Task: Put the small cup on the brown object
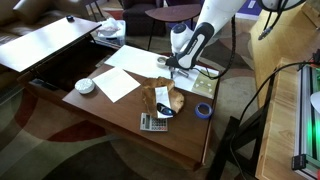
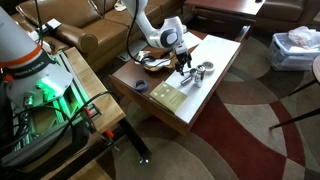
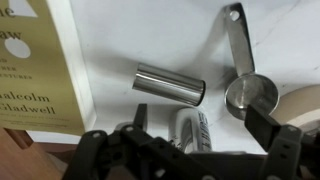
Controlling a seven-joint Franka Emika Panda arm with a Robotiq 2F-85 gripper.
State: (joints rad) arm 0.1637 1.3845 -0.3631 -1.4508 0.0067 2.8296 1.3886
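Next, my gripper turns and goes over both sides of the cylinder's end (image 3: pixel 143 79) near the book before it lifts the cylinder to the brown object, because the metal cylinder (image 3: pixel 172 86) lies lengthwise along my gripper's opening.
The small cup (image 3: pixel 250 96) is a shiny metal measuring cup with a long handle, standing on white paper in the wrist view. It also shows in an exterior view (image 2: pixel 207 68). The brown object (image 1: pixel 165 97) is a crumpled brown thing near the table's middle, also seen in the other exterior view (image 2: pixel 155 61). My gripper (image 3: pixel 200 118) is open and empty, and hovers above the paper with a thick white labelled container (image 3: pixel 196 130) below its fingers. The cup lies just beyond the right finger. In both exterior views the gripper (image 1: pixel 181 64) (image 2: pixel 185 62) hangs over the table's paper end.
A metal cylinder (image 3: pixel 170 83) lies on its side beside the cup. A book (image 3: pixel 40 70) lies at the left. On the table are a calculator (image 1: pixel 153 122), a blue tape roll (image 1: pixel 204 110), a white bowl (image 1: pixel 85 86) and paper sheets (image 1: pixel 118 84).
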